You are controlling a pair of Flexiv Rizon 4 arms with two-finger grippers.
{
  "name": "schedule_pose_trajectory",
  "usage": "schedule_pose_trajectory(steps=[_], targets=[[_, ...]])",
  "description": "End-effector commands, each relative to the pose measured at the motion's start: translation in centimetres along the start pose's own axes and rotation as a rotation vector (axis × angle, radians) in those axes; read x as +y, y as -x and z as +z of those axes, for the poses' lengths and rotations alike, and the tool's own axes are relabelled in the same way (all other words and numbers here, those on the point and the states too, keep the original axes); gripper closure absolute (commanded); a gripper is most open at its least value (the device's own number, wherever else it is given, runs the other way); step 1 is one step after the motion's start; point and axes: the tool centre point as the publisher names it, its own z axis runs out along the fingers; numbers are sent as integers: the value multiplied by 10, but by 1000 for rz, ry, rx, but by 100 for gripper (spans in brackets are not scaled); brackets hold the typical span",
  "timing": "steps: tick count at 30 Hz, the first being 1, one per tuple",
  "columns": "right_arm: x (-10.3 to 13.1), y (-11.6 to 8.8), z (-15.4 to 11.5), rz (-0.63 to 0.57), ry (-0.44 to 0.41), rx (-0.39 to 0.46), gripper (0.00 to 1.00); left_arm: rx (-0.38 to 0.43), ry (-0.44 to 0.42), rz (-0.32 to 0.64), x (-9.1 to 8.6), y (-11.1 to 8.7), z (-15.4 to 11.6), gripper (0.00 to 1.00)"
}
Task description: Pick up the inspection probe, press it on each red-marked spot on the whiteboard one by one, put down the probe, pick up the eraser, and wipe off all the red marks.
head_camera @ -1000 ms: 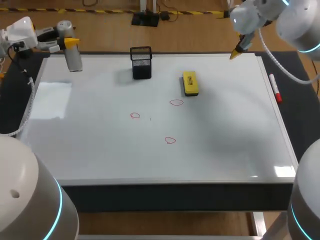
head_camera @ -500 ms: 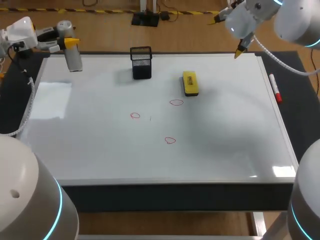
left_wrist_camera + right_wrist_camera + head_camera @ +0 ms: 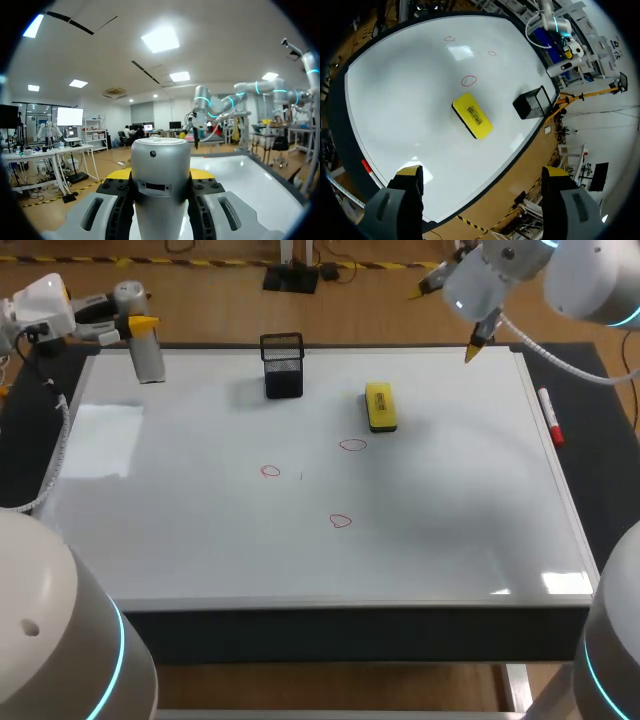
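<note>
My gripper will clear just one of the red marks (image 3: 271, 471) with the yellow eraser (image 3: 381, 407) when it wipes there, because the marks are farther apart than the eraser is long.
The inspection probe (image 3: 148, 358), a silver cylinder, hangs upright over the whiteboard's (image 3: 200, 540) far left corner, with my left gripper (image 3: 140, 330) shut on it. In the left wrist view the probe (image 3: 160, 190) fills the gap between the fingers of that gripper (image 3: 161, 175). My right gripper (image 3: 446, 320) hovers wide open and holding nothing above the board's far right edge. The yellow eraser (image 3: 380, 406) lies on the board ahead of it. From the right gripper (image 3: 482, 172), the eraser (image 3: 472, 115) lies ahead. Three red marks (image 3: 270, 471) (image 3: 352, 445) (image 3: 341, 521) are drawn mid-board.
A black mesh holder (image 3: 283, 365) stands near the far edge, left of the eraser, and shows beside it in the right wrist view (image 3: 532, 102). A red marker (image 3: 550, 416) lies on the dark mat off the board's right edge.
My right gripper has turned and shifted slightly left above the far edge, so its second yellow tip now shows. The left arm and probe have not moved.
</note>
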Motion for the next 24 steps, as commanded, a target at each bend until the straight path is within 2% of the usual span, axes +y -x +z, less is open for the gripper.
schedule_pose_trajectory(steps=[1,9,18,24], targets=[[-3,4,15,-67,48,89,0,1,0,1,-1,0,0,100],[20,-11,39,-218,111,210,0,1,0,1,-1,0,0,100],[52,-19,68,-350,105,318,0,1,0,1,-1,0,0,100],[64,-18,80,-435,108,361,0,1,0,1,-1,0,0,100]])
